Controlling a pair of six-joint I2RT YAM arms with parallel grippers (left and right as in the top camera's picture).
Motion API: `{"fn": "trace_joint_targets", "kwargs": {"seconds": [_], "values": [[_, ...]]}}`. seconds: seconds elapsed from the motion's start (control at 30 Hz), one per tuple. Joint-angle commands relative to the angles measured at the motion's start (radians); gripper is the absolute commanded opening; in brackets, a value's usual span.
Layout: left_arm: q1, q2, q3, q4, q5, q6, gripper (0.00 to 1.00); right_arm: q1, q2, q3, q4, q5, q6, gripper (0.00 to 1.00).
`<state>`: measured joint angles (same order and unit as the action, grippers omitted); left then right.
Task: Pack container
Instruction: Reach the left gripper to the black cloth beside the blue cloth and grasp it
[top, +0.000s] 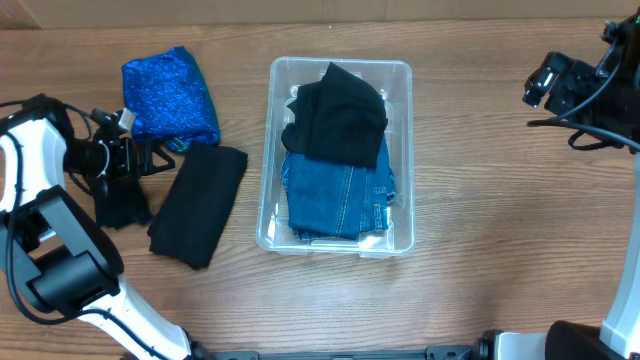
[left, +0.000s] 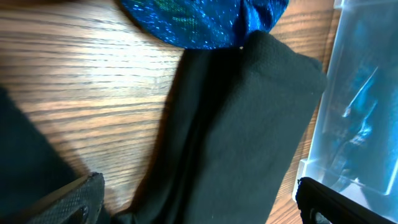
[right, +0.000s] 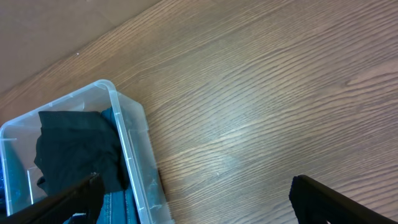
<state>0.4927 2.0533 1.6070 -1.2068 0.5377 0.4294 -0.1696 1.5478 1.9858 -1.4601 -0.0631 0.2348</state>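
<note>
My left gripper should pick up the folded black garment and lay it over the exposed blue jeans, because the garment lies across the container from my right gripper.
The clear container stands mid-table and holds folded blue jeans with a black garment on top at its far end. A folded black garment lies on the table left of it, and a sparkly blue garment lies behind that. My left gripper is open, low by the black garment's left edge. In the left wrist view the black garment lies between the open fingers. My right gripper is open and empty, right of the container.
A small dark cloth lies on the table under my left arm. Bare wood table spreads to the right of the container. The left arm's base stands at the front left.
</note>
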Motion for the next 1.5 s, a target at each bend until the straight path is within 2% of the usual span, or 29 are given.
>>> {"fn": "trace_joint_targets", "kwargs": {"seconds": [0.0, 0.37, 0.5, 0.73, 0.83, 0.9, 0.93, 1.1, 1.23, 1.37, 1.47], "values": [[-0.037, 0.069, 0.025, 0.012, -0.040, 0.057, 1.00, -0.001, 0.003, -0.003, -0.002, 0.011, -0.003, 1.00], [-0.084, 0.225, 0.024, 0.036, -0.016, 0.097, 1.00, -0.001, 0.003, -0.003, -0.001, 0.011, -0.003, 1.00], [-0.110, 0.257, 0.024, 0.007, 0.011, 0.119, 0.93, -0.001, 0.003, -0.003, -0.001, 0.011, -0.003, 1.00], [-0.182, 0.288, -0.005, -0.033, -0.064, 0.119, 0.81, -0.001, 0.003, -0.003, -0.001, 0.011, -0.003, 1.00], [-0.205, 0.288, -0.013, -0.063, -0.082, 0.113, 0.73, -0.001, 0.003, -0.003, -0.001, 0.011, -0.003, 1.00], [-0.213, 0.288, -0.014, -0.091, -0.081, 0.114, 0.64, -0.001, 0.003, -0.003, -0.001, 0.011, -0.003, 1.00], [-0.214, 0.288, -0.014, -0.099, -0.080, 0.113, 0.55, -0.001, 0.003, -0.003, -0.001, 0.011, -0.003, 1.00], [-0.214, 0.288, -0.014, -0.109, -0.071, 0.113, 0.26, -0.001, 0.003, -0.003, 0.000, 0.011, -0.003, 1.00], [-0.214, 0.288, -0.013, -0.103, -0.032, 0.113, 0.18, -0.001, 0.003, -0.003, -0.001, 0.011, -0.003, 1.00], [-0.214, 0.286, 0.018, -0.113, -0.010, 0.086, 0.04, -0.001, 0.003, -0.003, -0.001, 0.011, -0.003, 1.00], [-0.214, 0.270, 0.056, -0.137, -0.009, 0.073, 0.04, -0.001, 0.003, -0.003, -0.001, 0.011, -0.003, 1.00]]}}
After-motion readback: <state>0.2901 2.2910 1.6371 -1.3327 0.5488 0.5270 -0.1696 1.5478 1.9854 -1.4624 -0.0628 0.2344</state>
